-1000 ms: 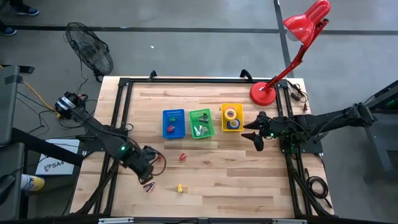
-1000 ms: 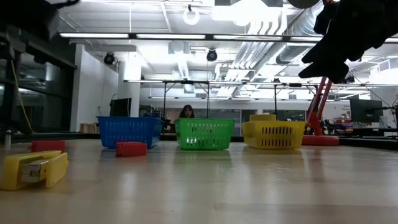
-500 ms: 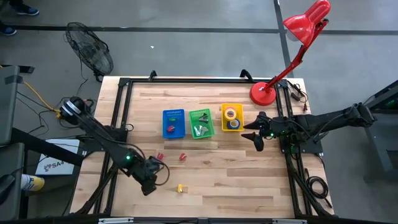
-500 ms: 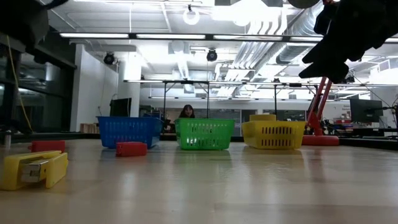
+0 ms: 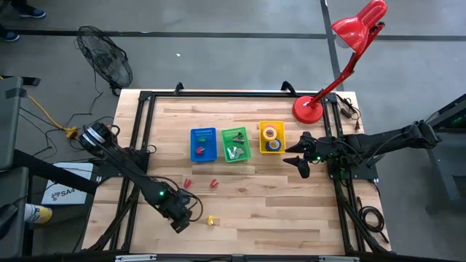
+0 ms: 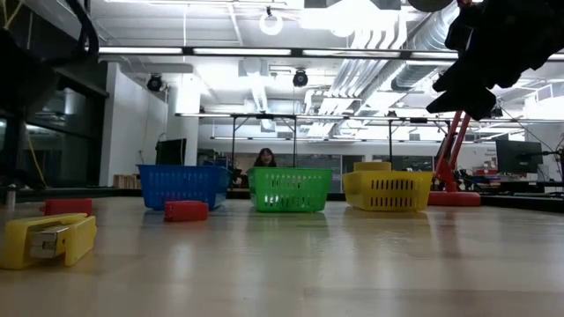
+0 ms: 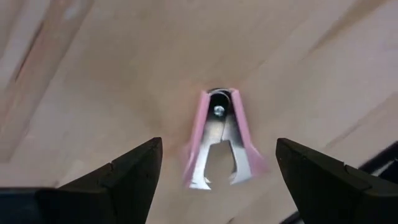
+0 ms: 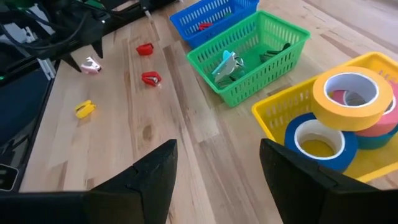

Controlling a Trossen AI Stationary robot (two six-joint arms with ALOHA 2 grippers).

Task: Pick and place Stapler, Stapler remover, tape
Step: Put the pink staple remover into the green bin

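The fingertips spread apart (image 7: 219, 163) below the pivot. The pink staple remover (image 7: 220, 138) will squeeze shut when my left gripper closes on it.
A pink staple remover (image 7: 219, 130) lies flat on the wood near the table's front left, jaws toward my wrist. My left gripper (image 7: 219, 144) points down over it, open, one finger (image 7: 127, 177) on each side and clear of it; in the high view the gripper (image 5: 180, 216) hides it. A yellow stapler (image 5: 210, 220) lies just to its right. Yellow, blue and pink tape rolls (image 8: 348, 93) sit in the yellow bin (image 5: 271, 137). My right gripper (image 8: 217, 146) hangs open and empty beside that bin.
A blue bin (image 5: 203, 144) holding a red piece and a green bin (image 5: 235, 144) holding staple removers stand mid-table. Two small red pieces (image 5: 187, 183) (image 5: 214, 183) lie in front of them. A red desk lamp (image 5: 309, 109) stands at the far right corner.
My left gripper has moved toward the table's near edge and sunk, tipping more steeply down, until it stands over the pink staple remover. One of the small red pieces, hidden under the arm before, now shows behind it.
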